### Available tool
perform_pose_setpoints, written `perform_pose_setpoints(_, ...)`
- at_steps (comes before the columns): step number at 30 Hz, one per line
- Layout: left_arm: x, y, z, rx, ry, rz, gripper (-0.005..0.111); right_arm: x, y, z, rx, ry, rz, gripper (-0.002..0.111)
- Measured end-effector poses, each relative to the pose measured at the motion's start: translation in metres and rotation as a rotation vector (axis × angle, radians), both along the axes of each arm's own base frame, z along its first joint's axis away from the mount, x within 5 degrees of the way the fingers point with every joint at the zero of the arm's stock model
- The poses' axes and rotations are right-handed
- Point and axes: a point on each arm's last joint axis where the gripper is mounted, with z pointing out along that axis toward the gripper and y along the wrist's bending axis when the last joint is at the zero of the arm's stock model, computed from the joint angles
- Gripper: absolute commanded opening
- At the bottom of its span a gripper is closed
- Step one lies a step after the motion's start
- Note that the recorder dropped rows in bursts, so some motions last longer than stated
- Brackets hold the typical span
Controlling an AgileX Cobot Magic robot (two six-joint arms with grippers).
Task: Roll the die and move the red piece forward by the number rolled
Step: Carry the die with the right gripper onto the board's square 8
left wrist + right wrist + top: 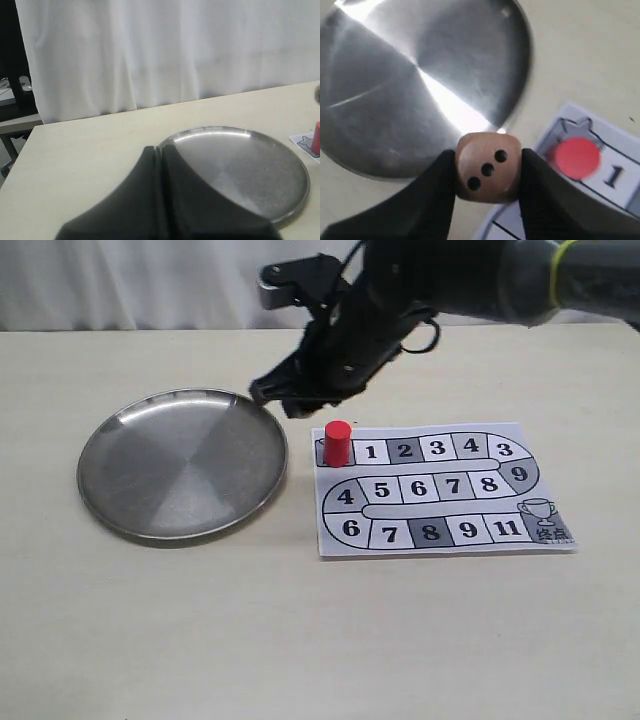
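Observation:
The die is clear of the red piece and the numbered squares point(418, 488) are open, so the robot's right gripper keeps moving over the board and lets go of the die so it rolls.
My right gripper point(488, 167) is shut on the die point(488, 167), a pale wooden cube whose three-pip face points at the wrist camera. In the exterior view this gripper point(283, 393) hangs above the table between the steel plate point(183, 462) and the paper board point(440, 488); the die itself is hidden there. The red piece point(337, 443) stands upright on the board's start square, left of square 1, and shows from above as the red piece point(576, 157). My left gripper point(161, 149) is shut with nothing in it, well away from the plate and out of the exterior view.
The round steel plate point(420, 85) lies left of the board and holds nothing. The board's numbered track point(430, 450) runs right from the start square and winds to a trophy square point(540, 515). A white curtain point(165, 50) hangs behind the table's far edge.

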Motion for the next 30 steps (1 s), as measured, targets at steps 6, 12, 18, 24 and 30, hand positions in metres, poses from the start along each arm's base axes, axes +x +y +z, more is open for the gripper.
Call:
perform_pose_setpoints(6, 0.0, 0.0, 0.0, 0.0, 0.0, 0.0, 0.0, 0.014, -0.069, -0.037, -0.037, 0.072, -0.177, 0.004)
perform_pose_setpoints(12, 0.0, 0.0, 0.0, 0.0, 0.0, 0.0, 0.0, 0.012, -0.092, -0.057, -0.068, 0.076, -0.219, 0.006)
perform_pose_setpoints(18, 0.0, 0.0, 0.0, 0.0, 0.0, 0.0, 0.0, 0.015, -0.093, -0.076, -0.088, 0.083, -0.217, 0.061)
perform_pose_setpoints(24, 0.0, 0.0, 0.0, 0.0, 0.0, 0.0, 0.0, 0.016, -0.095, -0.072, -0.113, 0.057, -0.196, 0.084)
perform_pose_setpoints(30, 0.0, 0.0, 0.0, 0.0, 0.0, 0.0, 0.0, 0.011, -0.097, -0.031, -0.093, -0.044, -0.187, 0.083)
